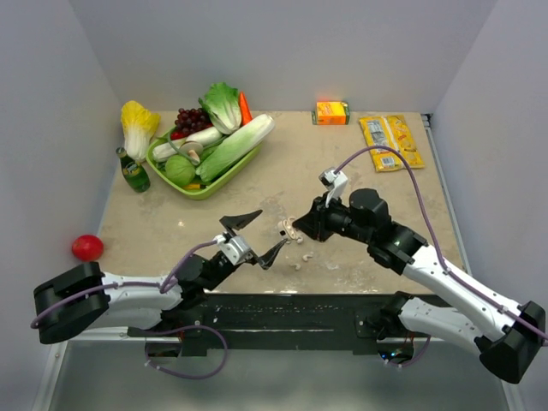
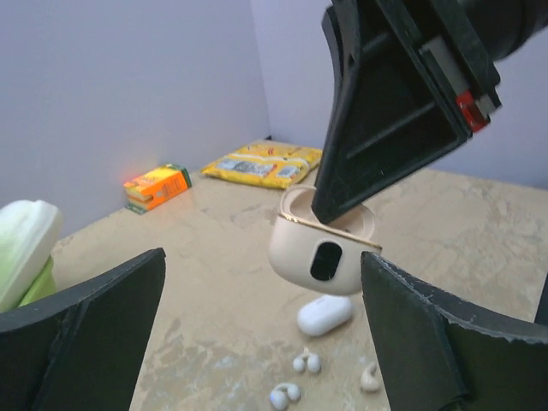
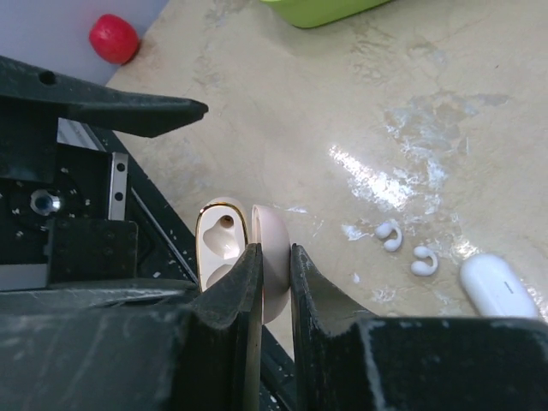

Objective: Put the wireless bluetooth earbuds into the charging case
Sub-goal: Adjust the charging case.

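My right gripper is holding one half of the charging case [image 3: 273, 257]. My left gripper should take the gold-rimmed half [image 3: 222, 240] so that my right gripper is free for the earbuds.
My right gripper [image 1: 293, 229] [image 3: 276, 250] is shut on one half of the open charging case [image 3: 272, 265] and holds it above the table. The other half, gold-rimmed with empty hollows [image 3: 221, 244], sticks out beside the finger. The case also shows in the left wrist view [image 2: 324, 248]. Small white earbuds [image 3: 390, 235] [image 3: 423, 261] lie on the table below; they also show in the left wrist view [image 2: 306, 363] [image 2: 285, 395] and in the top view [image 1: 297, 265]. My left gripper [image 1: 259, 235] [image 2: 261, 257] is open and empty, facing the case from the left.
A closed white pebble-shaped case [image 2: 324, 315] [image 3: 501, 287] lies by the earbuds, and a cream ear-hook piece [image 2: 370, 377] lies near them. A green tray of vegetables [image 1: 205, 190], a green bottle [image 1: 133, 171], an orange carton [image 1: 332, 112], yellow packets [image 1: 390, 141] and a red ball [image 1: 86, 247] are around.
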Robot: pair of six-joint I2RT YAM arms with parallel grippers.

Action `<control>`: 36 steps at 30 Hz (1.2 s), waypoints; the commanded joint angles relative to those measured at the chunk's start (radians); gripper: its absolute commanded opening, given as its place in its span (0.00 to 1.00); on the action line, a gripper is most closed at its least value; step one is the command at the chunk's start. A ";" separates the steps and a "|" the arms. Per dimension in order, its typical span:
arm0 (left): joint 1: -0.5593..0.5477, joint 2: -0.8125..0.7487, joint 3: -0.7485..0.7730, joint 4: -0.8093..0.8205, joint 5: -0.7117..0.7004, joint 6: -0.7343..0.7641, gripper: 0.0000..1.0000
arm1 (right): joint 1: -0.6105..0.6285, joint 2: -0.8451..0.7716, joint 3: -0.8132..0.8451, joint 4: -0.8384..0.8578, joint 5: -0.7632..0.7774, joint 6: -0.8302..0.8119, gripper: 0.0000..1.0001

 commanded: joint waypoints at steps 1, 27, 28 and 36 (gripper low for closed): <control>0.004 -0.056 0.056 0.006 -0.056 -0.063 1.00 | 0.000 -0.025 0.079 -0.086 0.014 -0.116 0.00; 0.221 -0.133 0.372 -0.649 0.848 -0.339 0.96 | 0.161 -0.059 0.310 -0.359 -0.001 -0.456 0.00; 0.224 -0.124 0.379 -0.649 0.859 -0.339 0.94 | 0.162 -0.057 0.306 -0.359 0.000 -0.455 0.00; 0.229 -0.081 0.387 -0.637 0.878 -0.344 0.70 | 0.162 -0.051 0.293 -0.344 0.008 -0.444 0.00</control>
